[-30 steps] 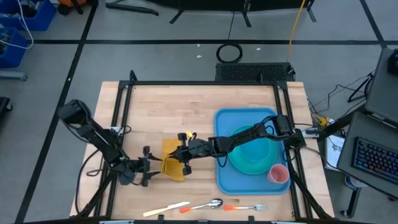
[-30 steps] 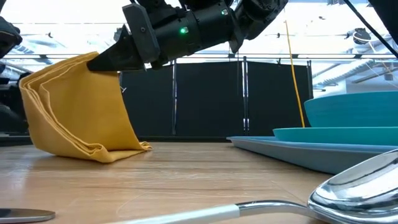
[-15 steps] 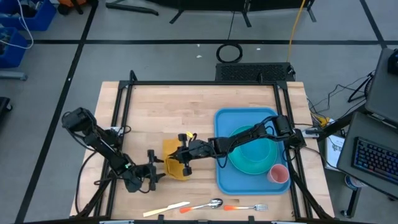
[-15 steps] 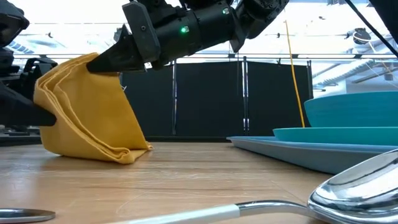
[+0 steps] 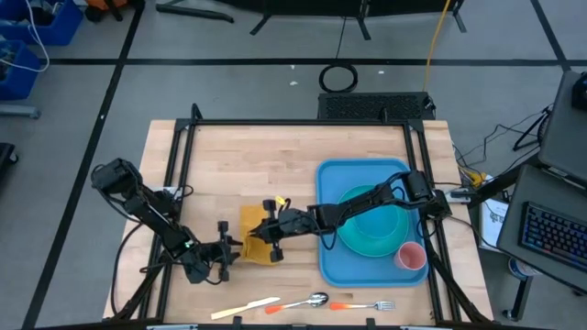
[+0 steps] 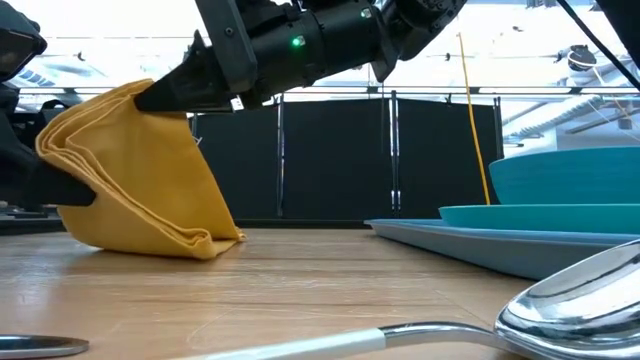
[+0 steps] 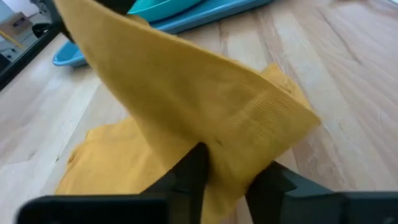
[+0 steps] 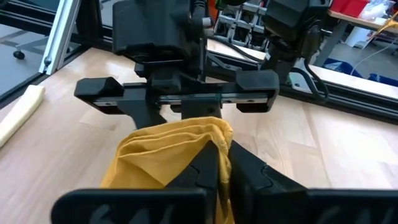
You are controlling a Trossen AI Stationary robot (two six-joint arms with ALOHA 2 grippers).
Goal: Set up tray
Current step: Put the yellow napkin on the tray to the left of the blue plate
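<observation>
Next, my right gripper backs away and takes the napkin's edge [image 6: 210, 190] that faces the tray, because it is pinching the napkin's top [image 6: 125, 100] beside my left gripper.
The yellow napkin [image 5: 256, 237] stands bunched up on the wooden table left of the blue tray [image 5: 332, 266], which carries a turquoise plate [image 5: 374, 229] and a pink cup [image 5: 412, 256]. My right gripper [image 5: 267, 233] reaches across from the tray side and is shut on the napkin's raised top. My left gripper [image 5: 230, 249] comes from the table's left and is shut on the napkin's left side. In the left wrist view the napkin [image 7: 186, 93] fills about a third of the picture, with much bare wood around it. My left gripper pinches the napkin's left folded edge [image 7: 229, 152] between its two fingers [image 7: 194, 167], coming level from the table's left. Several layers show at that edge [image 6: 62, 135]. My right gripper pinches the napkin's topmost bunched fold [image 8: 205, 134] between its shut fingers [image 6: 165, 95], slanting down from the table's right. The cloth hangs slack below them, and its lower fold [image 6: 195, 240] rests on the table.
A pale knife [image 5: 246, 307], a spoon [image 5: 308, 301] and an orange-handled fork [image 5: 363, 305] lie in a row near the table's front edge. Bare wood spreads behind the napkin toward the far edge. A black frame runs around the table.
My left gripper has gone toward the table's right, up to the napkin, and has shut on the cloth's left edge. My right gripper has kept its hold on the raised top. The napkin's left side has been nudged a little to the right.
</observation>
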